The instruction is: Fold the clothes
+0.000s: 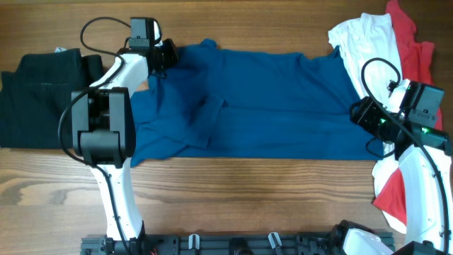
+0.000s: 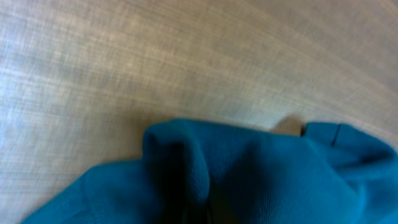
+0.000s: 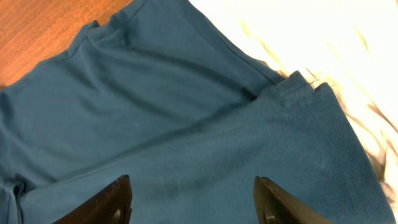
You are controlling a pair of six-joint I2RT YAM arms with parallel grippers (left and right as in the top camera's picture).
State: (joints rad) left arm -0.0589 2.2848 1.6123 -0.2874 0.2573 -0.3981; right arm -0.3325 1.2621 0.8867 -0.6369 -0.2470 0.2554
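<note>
Only my left gripper is holding the royal-blue shirt's far edge (image 1: pixel 265 57), so my right gripper should grab the shirt's loose corner (image 1: pixel 335 54) by the white garment before both grippers fold the shirt.
The royal-blue shirt (image 1: pixel 262 103) lies spread across the middle of the table. My left gripper (image 1: pixel 167 55) is at its far left corner. In the left wrist view the blue cloth (image 2: pixel 261 180) bunches up over the jaws and hides the fingers, and a ridge of it looks pinched between them. My right gripper (image 1: pixel 362 115) is at the shirt's right edge. In the right wrist view it (image 3: pixel 194 190) is open, with both fingers high above the blue cloth (image 3: pixel 174 124) and nothing between them. A hem corner (image 3: pixel 298 87) lies over the white garment (image 3: pixel 323 43).
A black garment (image 1: pixel 35 99) lies folded at the far left. The white garment (image 1: pixel 368 42) and a red garment (image 1: pixel 417 53) are piled at the back right. More red cloth (image 1: pixel 391 198) lies under the right arm. Bare wooden table (image 1: pixel 248 191) runs along the front.
</note>
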